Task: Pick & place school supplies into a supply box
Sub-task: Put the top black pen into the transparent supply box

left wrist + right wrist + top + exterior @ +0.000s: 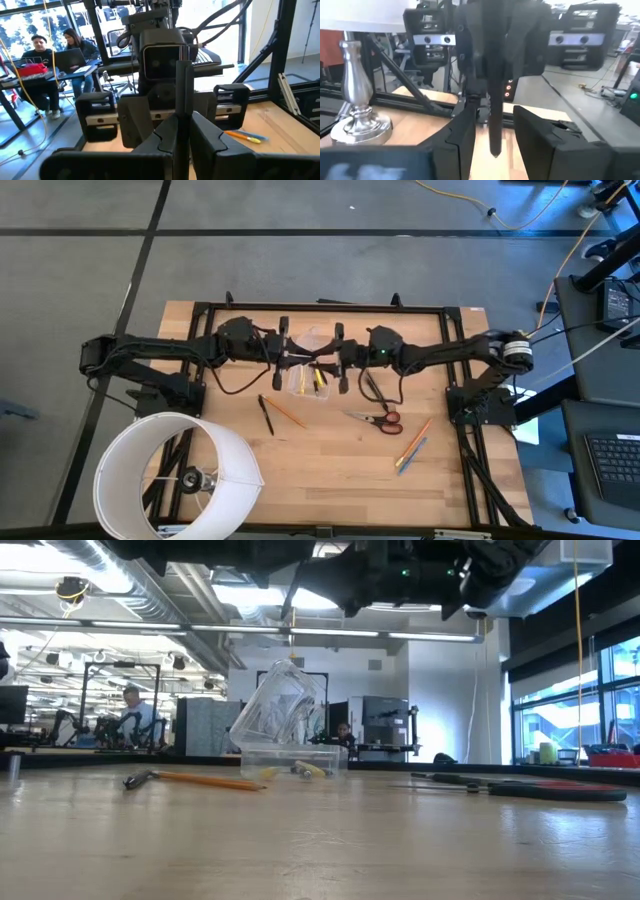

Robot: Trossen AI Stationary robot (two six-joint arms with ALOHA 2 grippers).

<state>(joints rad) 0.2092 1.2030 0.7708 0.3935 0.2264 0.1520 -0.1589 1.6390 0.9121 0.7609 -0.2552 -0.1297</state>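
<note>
The black pen (495, 125) is pinched by my left gripper between my right gripper's open fingers, so next my right gripper takes it over first and then lowers it into the supply box (308, 384).
The supply box (305, 375) is clear plastic. It stands on the table's middle with its lid (280, 700) tilted open and a yellow pencil (319, 378) inside. Above it my two grippers face each other, both level. My left gripper (182, 131) is shut on a thin black pen (183, 95), which stands upright. My right gripper (495, 137) is open. The pen's lower end (493, 145) shows between its fingers, and no touch shows. Other school supplies lie on the table: a black pen (266, 416), an orange pencil (290, 413) and red-handled scissors (378, 419). My left gripper pinches the black pen's shaft (183, 116) between its two fingers. The fingers come level from the table's left side and lie across the pen. The pen is lifted clear and upright, with one end above the fingers and the other hanging below them.
A big white round lamp shade (175, 475) stands at the near left corner, and its metal stem shows in the right wrist view (355, 100). An orange pen and a blue pen (413, 443) lie near the right edge. People sit at desks beyond the table (55, 55).
</note>
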